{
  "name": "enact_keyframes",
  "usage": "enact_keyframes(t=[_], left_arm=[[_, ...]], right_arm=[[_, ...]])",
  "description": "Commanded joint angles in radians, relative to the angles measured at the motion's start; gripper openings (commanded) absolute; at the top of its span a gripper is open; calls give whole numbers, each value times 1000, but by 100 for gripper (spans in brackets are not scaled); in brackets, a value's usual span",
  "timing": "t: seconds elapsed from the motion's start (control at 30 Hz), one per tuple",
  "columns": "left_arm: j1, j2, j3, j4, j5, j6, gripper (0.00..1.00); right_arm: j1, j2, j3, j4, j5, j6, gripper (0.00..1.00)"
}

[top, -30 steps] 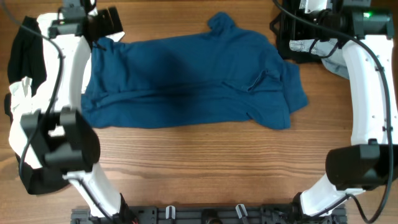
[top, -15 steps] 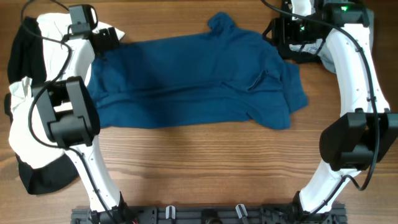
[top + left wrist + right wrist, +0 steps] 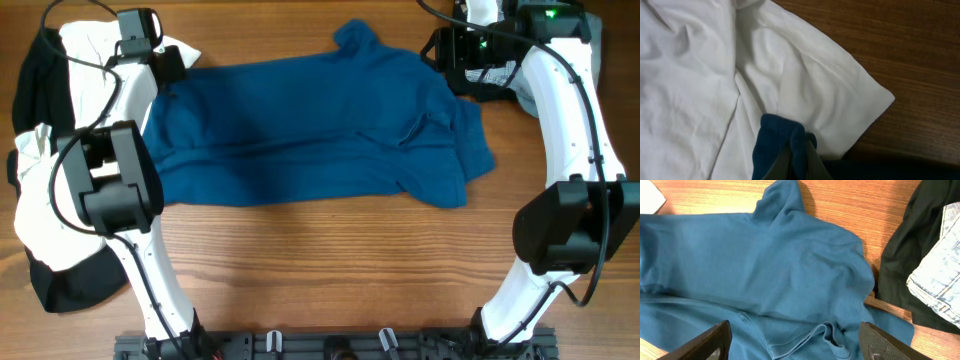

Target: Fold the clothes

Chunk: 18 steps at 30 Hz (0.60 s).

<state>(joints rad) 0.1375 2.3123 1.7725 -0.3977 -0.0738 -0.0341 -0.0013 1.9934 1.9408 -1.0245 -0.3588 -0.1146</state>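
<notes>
Next, my right gripper takes the flap [image 3: 784, 199] and pulls it inward, because a flap of the teal-blue shirt [image 3: 357, 36] sticks out past the shirt's far edge, away from my left gripper.
The clothes are chiefly a dark teal-blue shirt [image 3: 310, 130] spread flat across the far half of the table. My left gripper [image 3: 168, 70] is at its far-left corner, shut on a bunched fold of teal cloth [image 3: 775, 135] that stands up between the fingers [image 3: 812, 160], over a white garment [image 3: 715, 75]. Above the shirt's far-right part [image 3: 765, 270] my right gripper [image 3: 797, 342] hangs open, nothing between its jaws; a folded hem or sleeve edge [image 3: 830, 335] lies below it. In the overhead view the right gripper [image 3: 450, 50] is by the shirt's far-right corner.
White [image 3: 40, 200] and black [image 3: 35, 70] garments are heaped along the left edge, under and beside the left arm. At the far right lie a black garment [image 3: 920, 255] and light-blue denim [image 3: 940, 275]. Bare wood [image 3: 330, 270] shows in front of the shirt.
The left gripper has shut on the shirt's far-left corner. Both arms came in toward the shirt's far corners during the first half second, then held nearly still.
</notes>
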Motion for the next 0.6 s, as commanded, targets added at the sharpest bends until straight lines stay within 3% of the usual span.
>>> enact_keyframes(t=[0.0, 0.2, 0.33, 0.57], left_arm=[[-11, -123, 6, -42, 5, 3, 4], [-17, -224, 6, -225, 4, -56, 4], [-17, -233, 6, -248, 5, -56, 4], [-31, -233, 6, -262, 13, -56, 4]], right_arm=[[11, 10, 8, 10, 3, -16, 80], [60, 12, 8, 145, 49, -16, 77], [96, 43, 7, 288, 106, -13, 77], [155, 295, 8, 615, 105, 93, 76]])
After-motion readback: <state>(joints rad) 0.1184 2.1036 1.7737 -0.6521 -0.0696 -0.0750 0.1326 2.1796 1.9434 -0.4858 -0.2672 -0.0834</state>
